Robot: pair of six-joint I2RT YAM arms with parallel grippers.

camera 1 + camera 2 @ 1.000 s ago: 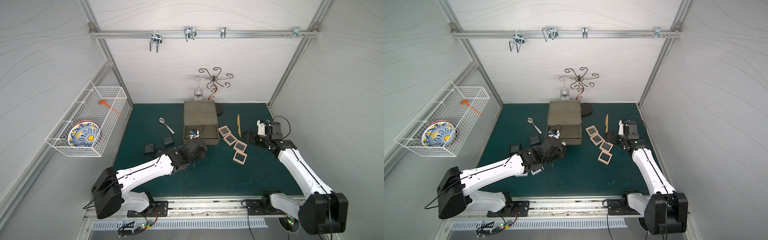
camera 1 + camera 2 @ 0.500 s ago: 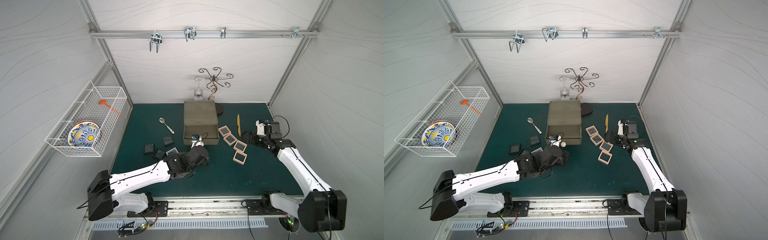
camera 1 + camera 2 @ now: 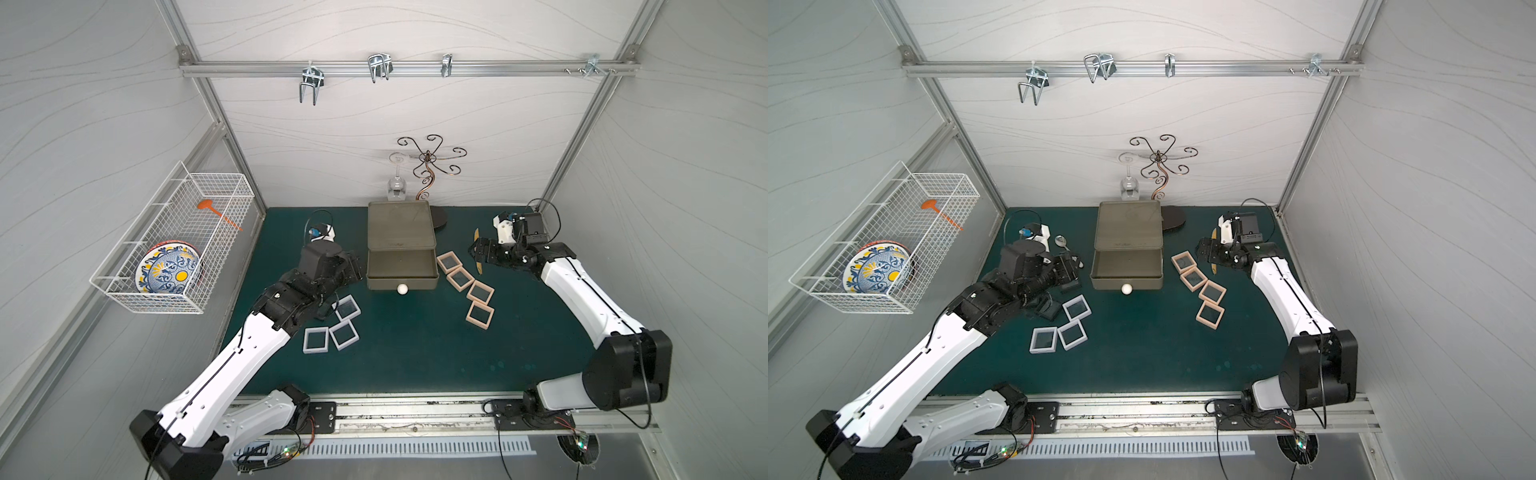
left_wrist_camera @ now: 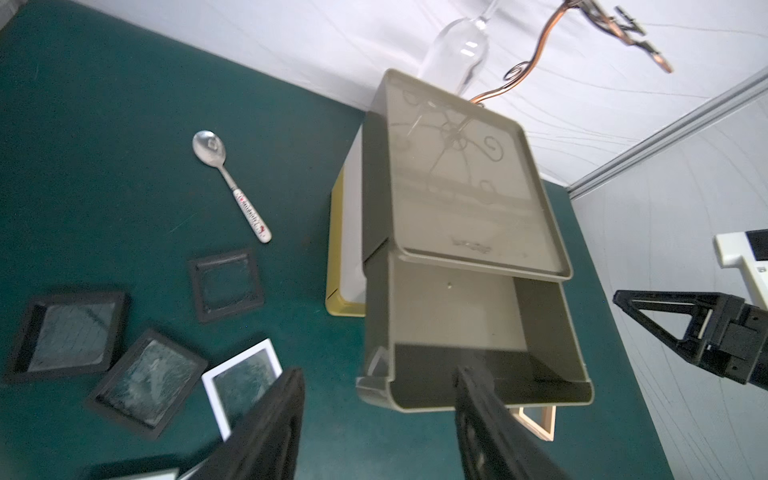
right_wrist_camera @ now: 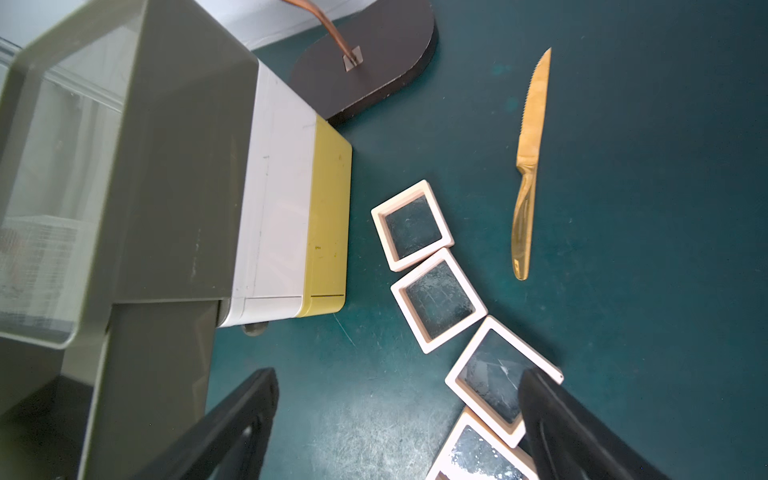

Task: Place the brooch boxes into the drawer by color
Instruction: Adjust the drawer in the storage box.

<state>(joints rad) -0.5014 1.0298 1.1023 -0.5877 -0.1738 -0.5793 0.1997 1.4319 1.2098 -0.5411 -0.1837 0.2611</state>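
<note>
My left gripper is across the empty drawer (image 3: 402, 263) from the pink brooch boxes, so next my right gripper puts the rearmost pink box (image 3: 449, 261) into the drawer first.
The drawer (image 3: 401, 232) stands mid-table with its olive top tier (image 3: 1127, 268) pulled out, empty, white knob (image 3: 401, 289) in front. Several pink brooch boxes (image 3: 460, 277) lie in a row to its right, also in the right wrist view (image 5: 438, 299). Three white ones (image 3: 343, 334) lie front-left. Black ones (image 4: 226, 284) sit left of the drawer, mostly under my left arm in both top views. My left gripper (image 4: 382, 374) hangs open and empty beside the drawer's left front corner (image 3: 1069, 270). My right gripper (image 5: 399, 376) is open above the pink row (image 3: 478, 251).
A spoon (image 4: 230, 183) lies left of the drawer. A gold knife (image 5: 528, 174) lies right of the pink boxes. A metal stand (image 3: 428, 166) with a hanging wine glass (image 3: 397, 187) rises behind the drawer. A wire basket (image 3: 174, 245) holding a plate hangs on the left wall.
My left gripper has let go of the drawer knob, opened, and swung to the left of the drawer, uncovering the white boxes. The right arm has moved back and a little left.
</note>
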